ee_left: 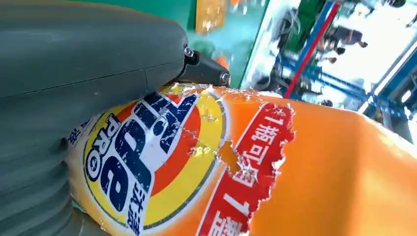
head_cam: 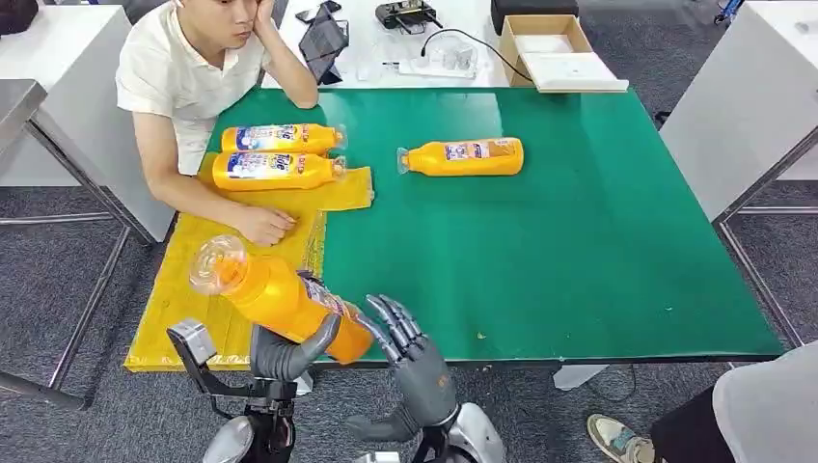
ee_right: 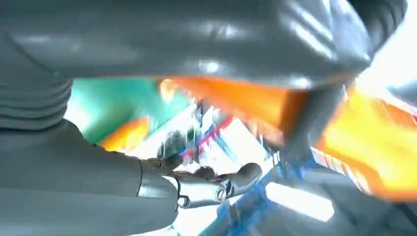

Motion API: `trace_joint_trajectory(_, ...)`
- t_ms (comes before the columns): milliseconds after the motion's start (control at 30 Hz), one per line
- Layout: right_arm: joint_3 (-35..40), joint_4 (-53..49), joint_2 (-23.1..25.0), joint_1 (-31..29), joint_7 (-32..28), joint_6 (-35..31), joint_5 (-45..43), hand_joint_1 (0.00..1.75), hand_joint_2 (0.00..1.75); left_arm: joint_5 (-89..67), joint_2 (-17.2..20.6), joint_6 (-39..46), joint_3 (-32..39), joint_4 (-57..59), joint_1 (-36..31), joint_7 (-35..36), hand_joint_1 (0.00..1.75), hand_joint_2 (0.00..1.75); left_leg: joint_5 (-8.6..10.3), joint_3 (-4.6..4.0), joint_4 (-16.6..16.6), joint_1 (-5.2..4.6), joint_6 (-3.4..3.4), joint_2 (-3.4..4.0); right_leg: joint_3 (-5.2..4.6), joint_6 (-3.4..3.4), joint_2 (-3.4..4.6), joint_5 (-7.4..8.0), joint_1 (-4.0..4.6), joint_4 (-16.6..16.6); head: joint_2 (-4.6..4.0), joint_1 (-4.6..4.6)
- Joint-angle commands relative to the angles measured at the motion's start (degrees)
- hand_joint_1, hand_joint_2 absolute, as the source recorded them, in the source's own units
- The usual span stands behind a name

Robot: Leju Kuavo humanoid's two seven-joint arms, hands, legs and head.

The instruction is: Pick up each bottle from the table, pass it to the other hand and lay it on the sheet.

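I should expect a blue label hidden on the bottom side of the lone bottle (head_cam: 465,157), because it shows a brown label (head_cam: 501,148) while the laid bottles show blue ones.
My left hand (head_cam: 285,352) grips an orange bottle (head_cam: 270,289) from below, near the table's front edge over the yellow sheet (head_cam: 174,299), with its clear cap end tilted up and to the left. The left wrist view shows the bottle's torn label (ee_left: 162,157) against the left hand (ee_left: 74,73). My right hand (head_cam: 410,352) stands just right of the bottle's base with its fingers spread, holding nothing. In the right wrist view its fingers (ee_right: 206,177) are apart beside the blurred bottle (ee_right: 373,142). Two bottles (head_cam: 280,138) (head_cam: 275,171) lie on the sheet's far end. A third (head_cam: 465,156) lies on the green table (head_cam: 579,241).
A person sits at the table's far left corner, a hand (head_cam: 262,224) resting on the sheet near the two laid bottles. A cardboard box (head_cam: 550,43) and cables lie on the white table behind. Another person's shoe (head_cam: 617,439) is at the lower right.
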Motion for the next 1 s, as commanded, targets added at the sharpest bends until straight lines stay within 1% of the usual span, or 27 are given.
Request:
trace_joint_trajectory(33,-12.7,-15.7,0.0,8.8,-5.9,-3.8,1.0,0.00,0.00,-28.5,3.9,21.6,4.9,14.7,-8.2,-1.2,1.75,1.75,0.02,0.15,-0.1,0.01,-0.09,-0.13,0.21,-0.11,-0.22,-0.05,0.02,-0.1,0.00,0.00)
trace_joint_trajectory(67,-12.5,-15.8,0.3,8.5,-6.3,-3.8,0.4,0.00,0.00,-35.3,4.1,27.1,5.5,18.3,-10.1,-1.7,1.75,1.75,0.05,0.09,-0.1,-0.02,-0.07,-0.12,0.14,-0.09,-0.20,-0.03,-0.01,0.0,0.00,0.00)
trace_joint_trajectory(133,-12.3,-15.9,1.1,7.9,-6.8,-3.8,1.5,0.00,0.00,-43.3,4.0,31.6,6.5,23.8,-13.3,-1.5,1.75,1.75,0.10,0.14,-0.1,-0.01,-0.11,-0.15,0.18,-0.13,-0.26,0.01,0.00,-0.1,0.00,-0.02)
trace_joint_trajectory(233,-12.0,-15.4,1.9,6.9,-6.8,-3.8,2.3,0.00,0.00,-45.7,3.3,31.2,8.5,27.6,-16.9,-0.6,1.75,1.75,0.10,0.07,-0.1,0.01,-0.09,-0.06,0.10,-0.11,-0.13,0.04,0.02,0.0,0.00,-0.04)
trace_joint_trajectory(300,-11.8,-15.4,1.9,6.7,-6.8,-3.8,1.6,0.00,0.00,-45.5,3.4,30.5,8.8,28.2,-17.7,-0.2,1.75,1.75,0.17,0.07,0.0,0.08,-0.13,-0.10,0.15,-0.15,-0.20,0.05,0.09,-0.1,0.00,0.00)
trace_joint_trajectory(333,-11.4,-15.2,1.7,6.6,-6.8,-3.8,1.0,0.00,0.00,-48.8,4.0,32.2,8.4,30.0,-18.8,1.2,1.75,1.75,0.15,0.06,0.0,0.04,-0.10,-0.02,0.10,-0.09,-0.09,0.05,0.04,0.0,0.00,-0.02)
trace_joint_trajectory(400,-10.6,-14.8,1.2,6.4,-6.8,-3.8,-0.3,0.00,0.00,-60.6,4.8,32.3,9.2,34.1,-21.4,6.5,1.75,1.75,0.16,0.11,-0.1,0.08,-0.15,0.04,0.14,-0.08,-0.07,0.08,0.08,-0.1,0.00,-0.04)
trace_joint_trajectory(433,-10.4,-14.5,1.1,6.2,-6.8,-3.8,-0.8,0.00,0.00,-63.6,5.2,32.3,8.9,37.0,-22.9,8.4,1.75,1.75,0.18,0.11,-0.1,0.05,-0.13,0.00,0.14,-0.06,-0.11,0.08,0.05,0.0,-0.02,-0.02)
trace_joint_trajectory(533,-8.5,-12.3,0.2,4.6,-6.8,-3.8,-3.6,0.00,0.00,-74.4,6.7,28.4,5.6,51.3,-30.9,18.0,1.75,1.75,0.22,0.19,-0.1,0.13,-0.18,-0.15,0.32,-0.14,-0.27,0.08,0.14,-0.1,0.00,-0.02)
trace_joint_trajectory(567,-8.0,-11.9,0.1,3.9,-6.8,-3.1,-4.5,0.00,0.00,-77.2,6.8,26.4,4.5,55.1,-33.3,20.9,1.75,1.75,0.23,0.15,-0.1,0.08,-0.13,-0.11,0.24,-0.09,-0.17,0.09,0.08,-0.1,0.00,-0.02)
trace_joint_trajectory(600,-7.8,-11.6,0.2,3.5,-6.8,-2.9,-4.6,0.00,0.00,-77.6,6.5,24.4,4.7,57.6,-34.7,22.1,1.75,1.75,0.23,0.09,-0.1,0.05,-0.11,-0.08,0.17,-0.06,-0.13,0.10,0.05,0.0,0.00,-0.02)
trace_joint_trajectory(633,-7.7,-11.3,0.2,3.3,-6.8,-2.7,-4.6,0.00,0.00,-78.7,6.4,23.4,4.2,59.1,-35.6,23.3,1.75,1.75,0.23,0.13,-0.1,0.09,-0.15,-0.06,0.23,-0.09,-0.14,0.11,0.09,-0.1,0.00,0.00)
trace_joint_trajectory(767,-7.6,-11.1,0.3,3.2,-6.8,-2.7,-4.6,0.00,0.00,-78.8,6.4,23.3,4.2,59.3,-35.8,23.5,1.75,1.75,0.19,0.10,0.0,0.10,-0.14,0.06,0.16,-0.08,-0.06,0.11,0.10,0.0,0.00,0.00)
trace_joint_trajectory(900,-7.2,-9.0,0.6,2.1,-6.5,-1.3,-5.3,0.00,0.00,-82.5,6.5,19.5,3.3,64.2,-38.6,29.7,1.75,1.75,0.17,0.12,0.0,0.08,-0.11,0.07,0.18,-0.05,0.00,0.10,0.08,0.0,0.00,0.00)
trace_joint_trajectory(1000,-7.1,-7.3,1.1,1.3,-6.5,-0.5,-6.0,0.00,0.00,-81.2,6.7,18.3,5.3,65.7,-39.2,28.9,1.75,1.75,0.19,0.15,0.0,0.10,-0.13,0.15,0.20,-0.07,0.07,0.14,0.10,0.0,-0.02,0.00)
